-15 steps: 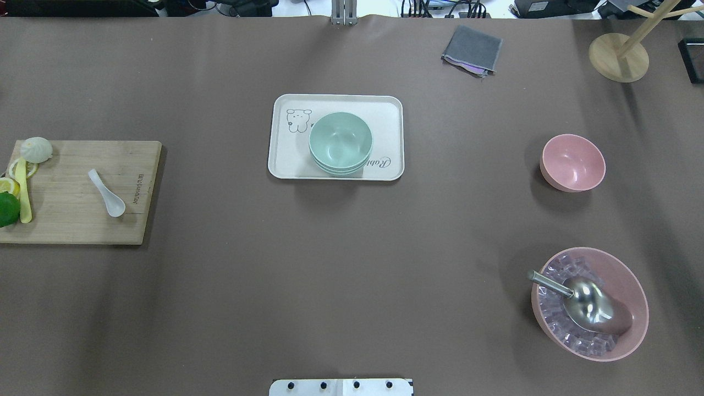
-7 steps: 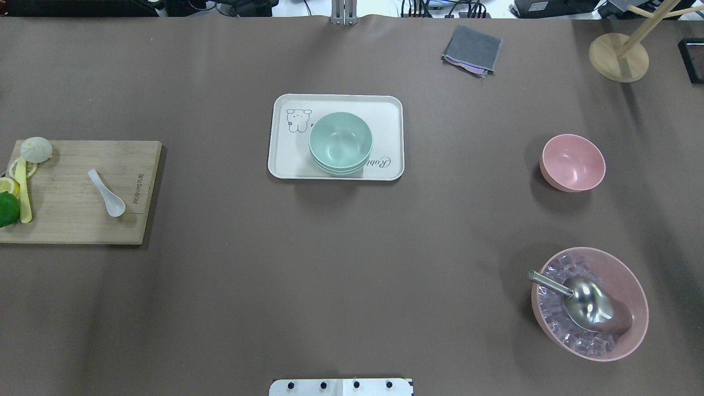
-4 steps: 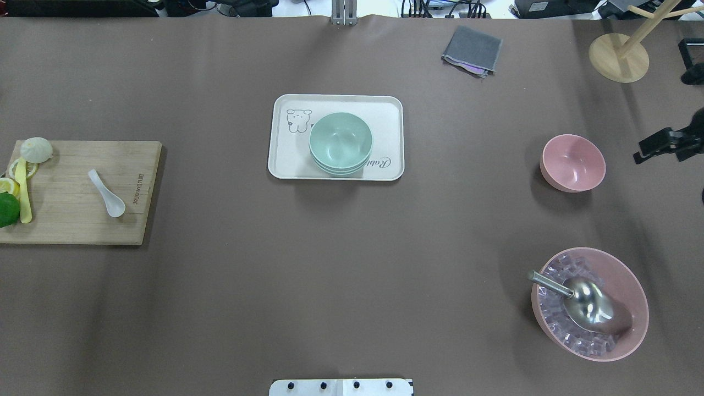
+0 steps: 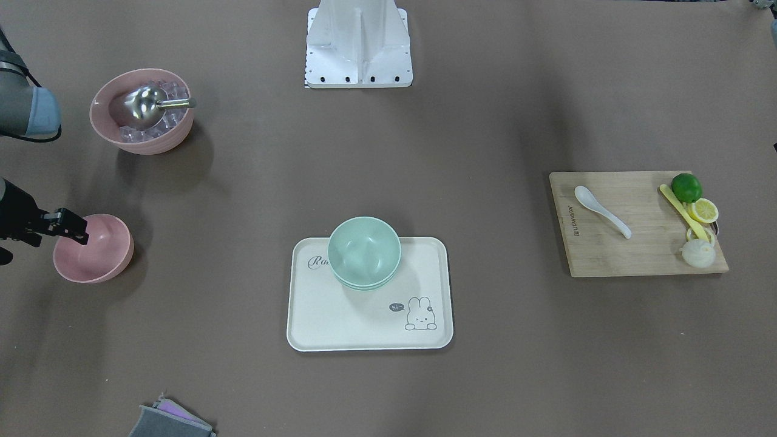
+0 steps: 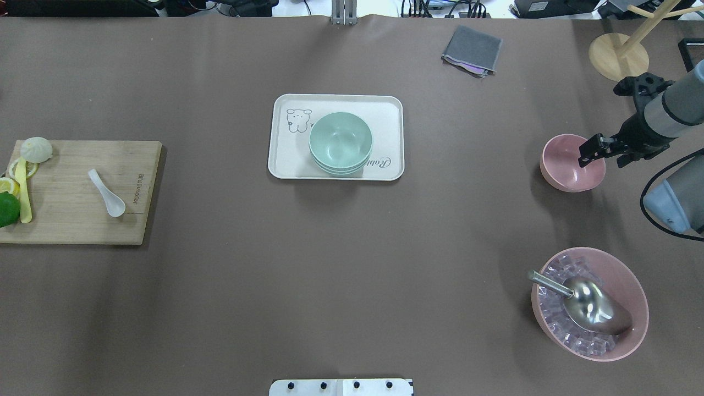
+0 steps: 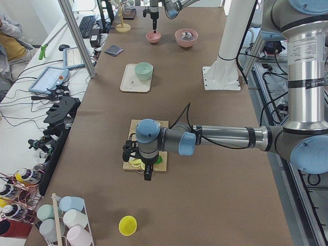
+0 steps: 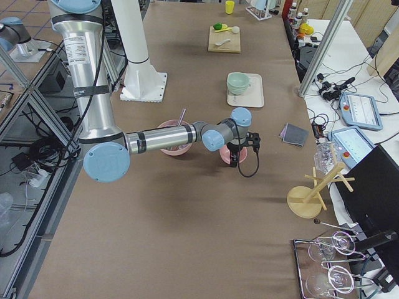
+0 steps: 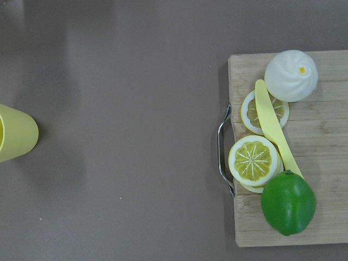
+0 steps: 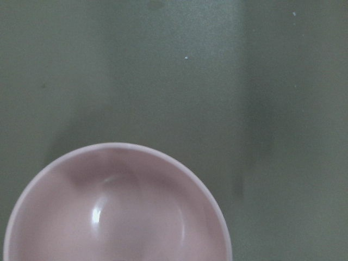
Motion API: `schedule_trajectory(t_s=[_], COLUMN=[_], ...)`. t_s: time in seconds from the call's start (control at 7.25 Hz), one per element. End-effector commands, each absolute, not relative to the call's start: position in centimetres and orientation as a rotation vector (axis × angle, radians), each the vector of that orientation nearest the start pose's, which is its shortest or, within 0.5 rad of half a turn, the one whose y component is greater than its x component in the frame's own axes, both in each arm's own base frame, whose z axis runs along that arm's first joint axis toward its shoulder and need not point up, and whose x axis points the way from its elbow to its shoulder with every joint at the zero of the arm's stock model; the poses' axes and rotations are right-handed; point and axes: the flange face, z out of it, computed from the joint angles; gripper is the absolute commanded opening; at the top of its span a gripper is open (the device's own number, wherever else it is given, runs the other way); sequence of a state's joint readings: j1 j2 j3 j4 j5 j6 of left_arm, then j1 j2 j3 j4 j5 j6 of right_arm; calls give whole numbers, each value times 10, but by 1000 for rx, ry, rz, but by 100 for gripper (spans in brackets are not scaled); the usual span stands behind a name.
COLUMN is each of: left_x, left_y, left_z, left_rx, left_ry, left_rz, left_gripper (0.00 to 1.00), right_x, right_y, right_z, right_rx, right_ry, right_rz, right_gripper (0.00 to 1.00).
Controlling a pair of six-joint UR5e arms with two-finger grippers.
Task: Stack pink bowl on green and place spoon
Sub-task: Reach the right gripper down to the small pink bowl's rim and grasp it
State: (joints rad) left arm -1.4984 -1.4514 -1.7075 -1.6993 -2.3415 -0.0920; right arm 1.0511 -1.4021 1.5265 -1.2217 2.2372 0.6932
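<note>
The top green bowl (image 4: pixel 364 251) is empty and widens out like the pink bowl (image 4: pixel 95 249), so the pink bowl will fit deep inside when I lower it.
The pink bowl (image 5: pixel 566 165) stands upright on the table at the right; it also shows in the front view (image 4: pixel 100 255) and the right wrist view (image 9: pixel 119 217). My right gripper (image 5: pixel 591 150) is open, its fingers astride the bowl's right rim. Stacked green bowls (image 5: pixel 340 142) sit on a white tray (image 5: pixel 286 159) at the centre. The white spoon (image 5: pixel 107 193) lies on a wooden cutting board (image 5: pixel 71 220) at the left. My left gripper (image 6: pixel 147 177) hovers over the board's outer end; it shows only in the left side view, so I cannot tell if it is open.
A large pink bowl (image 5: pixel 632 286) of ice cubes with a metal scoop (image 5: pixel 588 301) stands at the near right. A grey cloth (image 5: pixel 473 49) and a wooden stand (image 5: pixel 619 58) are at the far right. Lime (image 8: pixel 288 202), lemon slices and a bun lie on the board; a yellow cup (image 8: pixel 13 133) stands beyond it.
My right arm has come in from the right edge, and its gripper has moved left to the pink bowl's right rim. Bowls, tray and spoon have not moved.
</note>
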Motion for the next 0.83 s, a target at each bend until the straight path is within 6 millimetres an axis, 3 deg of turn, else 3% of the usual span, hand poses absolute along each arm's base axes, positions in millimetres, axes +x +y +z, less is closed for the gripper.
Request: schedule_trajectory(t_s=[0.0,0.14,0.41,0.69], left_x=[-30,-30,-30,-28], left_y=[-463,-463,-463,-470], left_z=[626,626,621,613], left_rx=[78,76,74,86], left_ry=[778,778,785,788], left_rz=[12,9,-12,-12], left_gripper=[98,98,98,98], right_x=[-237,-236,-235,-235], right_y=[-550,-550,-548,-551], right_z=[567,567,570,556], right_rx=[-23,-26,-34,-25], right_ry=[-786,-789,-790,-815], right_rz=[14,14,14,10], right_gripper=[65,1,0,0])
